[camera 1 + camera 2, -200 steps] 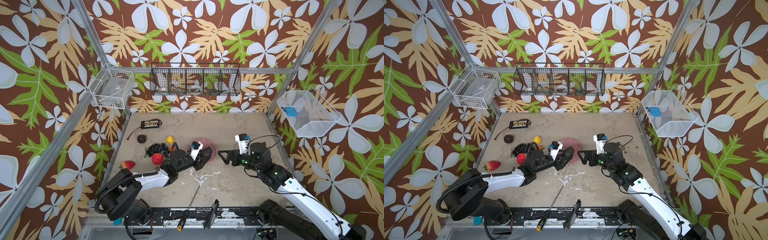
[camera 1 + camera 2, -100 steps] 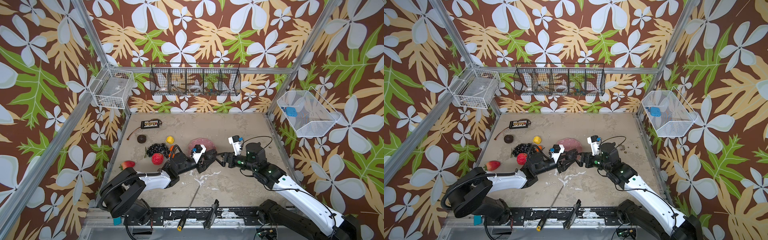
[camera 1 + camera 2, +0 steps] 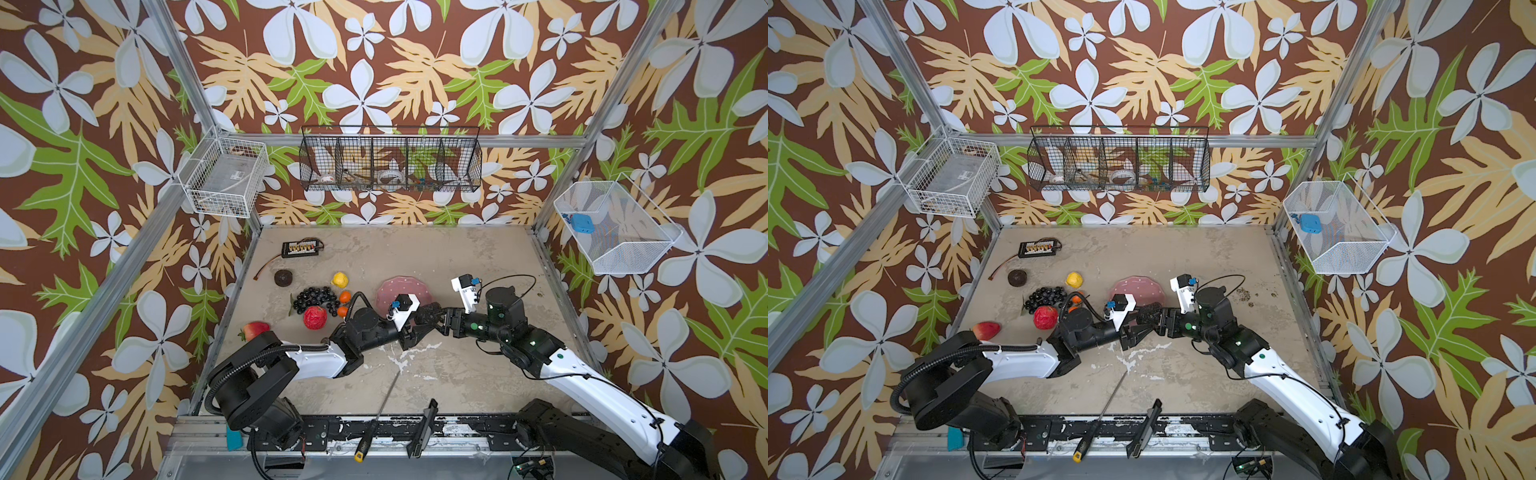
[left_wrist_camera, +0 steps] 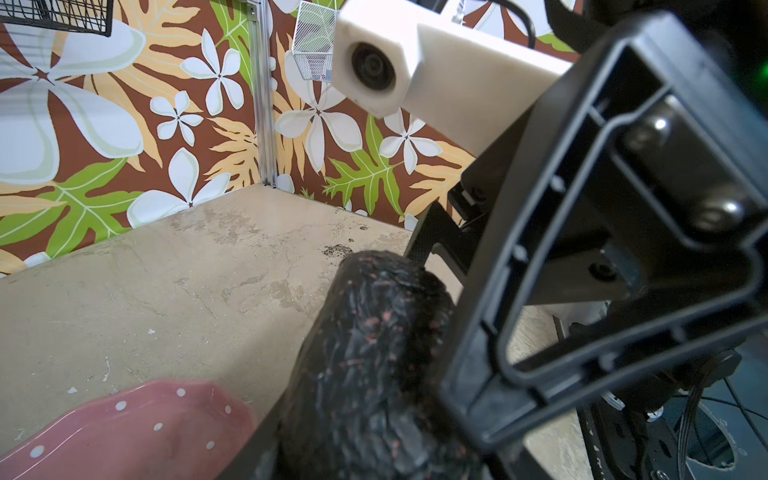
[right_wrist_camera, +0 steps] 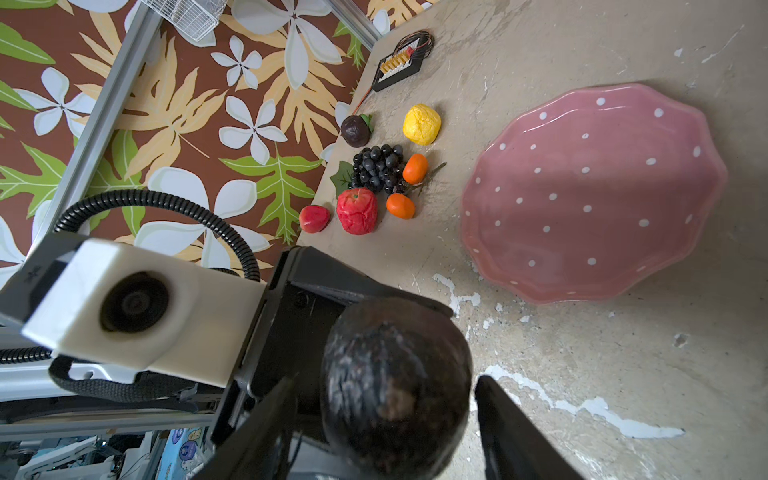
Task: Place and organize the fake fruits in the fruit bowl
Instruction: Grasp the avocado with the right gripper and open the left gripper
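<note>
Next, I take the avocado with my right gripper and put it at the bowl's back (image 3: 397, 284), because my left gripper is holding the avocado inside my right gripper's open fingers.
My left gripper (image 3: 417, 330) is shut on a dark avocado (image 3: 430, 311) well above the table, in front of the pink dotted fruit bowl (image 3: 388, 291). My right gripper (image 3: 442, 322) faces it, and its jaws stand open around the avocado (image 5: 395, 374), a narrow gap showing on each side. The bowl (image 5: 590, 191) is empty. Left of it lie a lemon (image 5: 422, 124), two oranges (image 5: 414, 168), a grape bunch (image 5: 376, 166), an apple (image 5: 357, 210), a strawberry (image 5: 314, 218) and a brown-green piece (image 5: 355, 131).
A black connector board (image 3: 300, 248) with wires lies at the back left of the table. A screwdriver (image 3: 376, 415) and a black tool (image 3: 424, 428) lie over the front rail. Wire baskets (image 3: 390, 164) hang on the walls.
The right gripper has moved left to meet the left gripper and narrowed its jaws around the avocado. The left gripper has carried the avocado a little to the right.
</note>
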